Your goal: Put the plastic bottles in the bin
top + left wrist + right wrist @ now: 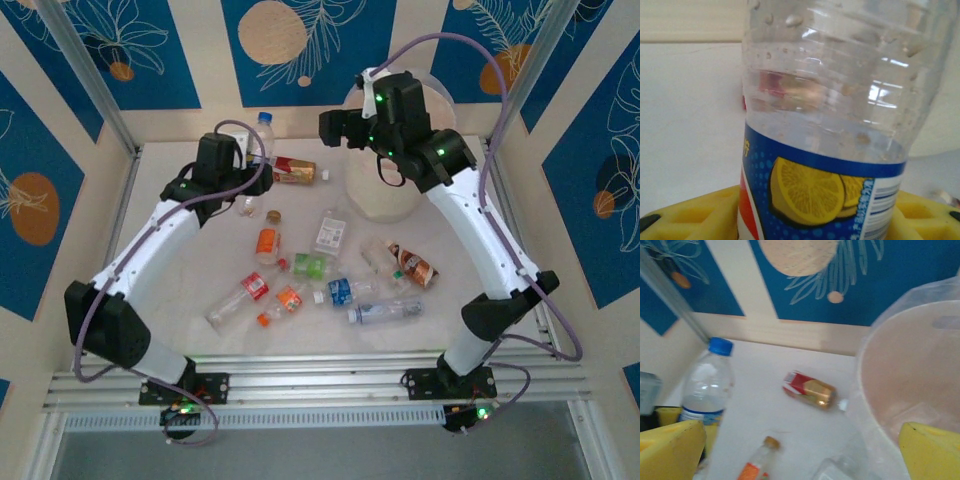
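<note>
The slim bottle with a blue cap [263, 133] has lots of space around it in the bin's wide opening [437, 106], so the bottle will tip to the side when I drop it in.
My left gripper [243, 162] is shut on an upright clear plastic bottle [263, 133] with a blue cap. In the left wrist view this bottle [830, 100] stands between the yellow fingers [690, 215], its blue label showing a lemon. My right gripper [336, 126] hangs open and holds nothing, just left of the cream bin [385, 200]. The right wrist view has its yellow fingertips [672, 447] wide apart, the bin's rim [875, 365] at right and the held bottle [707, 385] at left. Several more bottles lie across the table, among them a red-labelled one [293, 170].
Loose bottles lie mid-table: orange-labelled [267, 242], white-labelled [331, 232], green [310, 265], blue [340, 291], clear [385, 311] and brown [412, 266]. The red-labelled bottle [810, 390] lies between the grippers. Patterned walls and metal posts enclose the table on the far side and both flanks.
</note>
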You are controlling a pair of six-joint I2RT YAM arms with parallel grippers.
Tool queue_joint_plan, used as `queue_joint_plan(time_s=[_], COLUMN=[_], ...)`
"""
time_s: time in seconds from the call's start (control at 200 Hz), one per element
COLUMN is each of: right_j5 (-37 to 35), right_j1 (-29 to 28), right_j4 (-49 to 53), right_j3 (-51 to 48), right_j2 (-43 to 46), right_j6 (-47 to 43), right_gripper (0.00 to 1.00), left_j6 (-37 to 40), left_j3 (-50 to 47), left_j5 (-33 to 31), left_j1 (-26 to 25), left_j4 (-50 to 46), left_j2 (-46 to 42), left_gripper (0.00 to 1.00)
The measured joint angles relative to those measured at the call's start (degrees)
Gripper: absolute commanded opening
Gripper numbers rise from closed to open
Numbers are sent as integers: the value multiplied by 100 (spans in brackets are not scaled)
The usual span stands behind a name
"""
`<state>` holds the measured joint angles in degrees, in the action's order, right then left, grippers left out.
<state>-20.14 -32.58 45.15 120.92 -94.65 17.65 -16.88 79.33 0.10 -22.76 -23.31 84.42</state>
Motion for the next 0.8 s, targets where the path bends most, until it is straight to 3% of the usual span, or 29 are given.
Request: queue_joint_plan(time_s=[0.145,0.475,0.8], right_j5=[968,2940,3668], right_j1=[168,358,328], right_j4=[-129,-522,-846], right_j3=[-13,-44,33], right_j2=[55,-127,-466], right_j6=[256,752,879], right_gripper=[99,86,75], left_j6=[216,658,848], left_j3=[-446,-833,-903], left_j5=[251,951,1252], left_j1=[-278,-682,-743], left_j4=[538,1397,1484], left_j2=[-435,-1154,-1235], left_gripper=[57,57,57])
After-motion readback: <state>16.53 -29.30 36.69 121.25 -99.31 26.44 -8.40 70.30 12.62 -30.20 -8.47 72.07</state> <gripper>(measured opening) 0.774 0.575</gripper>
